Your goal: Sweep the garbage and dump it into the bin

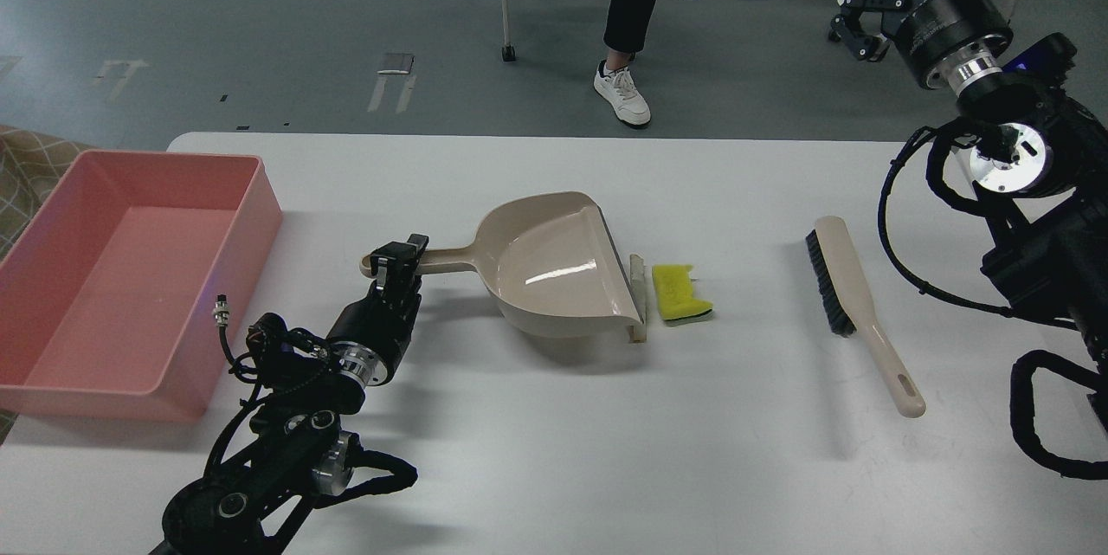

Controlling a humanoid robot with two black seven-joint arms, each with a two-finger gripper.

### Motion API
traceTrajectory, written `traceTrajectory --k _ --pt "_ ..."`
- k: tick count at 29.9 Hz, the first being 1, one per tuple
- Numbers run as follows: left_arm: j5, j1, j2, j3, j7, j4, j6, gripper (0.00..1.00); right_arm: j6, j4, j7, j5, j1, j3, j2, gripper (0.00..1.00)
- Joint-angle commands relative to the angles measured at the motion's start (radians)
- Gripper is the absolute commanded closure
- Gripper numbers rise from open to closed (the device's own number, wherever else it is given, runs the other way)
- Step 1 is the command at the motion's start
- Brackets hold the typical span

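Note:
The grey-beige piece (639,314) of garbage is standing with its narrow edge (636,276) up next to the dustpan's edge. It will fall flat into the beige dustpan when I sweep.
The beige dustpan (554,265) lies mid-table with its mouth to the right. My left gripper (400,259) is closed around the end of its long handle (446,259). The garbage lies just off the pan's lip: a thin grey-beige strip (638,282) against the lip, and a yellow sponge piece (679,293) with a dark green underside right of it. The salmon-pink bin (52,382) stands at the table's left edge and looks empty. My right gripper (861,18) is raised at the far right above the floor, fingers apart and holding nothing.
A beige brush with black bristles (853,304) lies on the table right of the sponge, handle toward me. The white table's far edge (519,137) runs behind the dustpan. A seated person's legs (628,35) are on the floor beyond.

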Motion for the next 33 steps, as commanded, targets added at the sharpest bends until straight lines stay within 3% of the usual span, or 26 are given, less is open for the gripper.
traceTrajectory --k 1,13,18,21,33 --pt "0.006 -0.003 0.000 0.001 0.001 -0.007 0.000 0.85 0.000 0.000 0.000 0.000 -0.002 -0.001 -0.002 0.00" --pt "0.060 -0.085 0.113 0.031 -0.042 -0.016 -0.005 0.85 0.002 0.012 0.000 0.000 -0.013 0.000 -0.044 0.00" --pt "0.187 -0.089 0.170 0.105 -0.111 -0.016 -0.005 0.85 0.002 0.063 -0.005 -0.002 -0.048 -0.004 -0.090 0.00" --pt "0.237 -0.075 0.170 0.108 -0.119 -0.016 -0.003 0.85 0.003 0.081 -0.008 -0.008 -0.068 -0.010 -0.112 0.00" --pt "0.242 -0.067 0.156 0.107 -0.119 -0.003 0.000 0.86 0.005 0.261 -0.005 -0.096 -0.087 -0.296 -0.400 0.00"
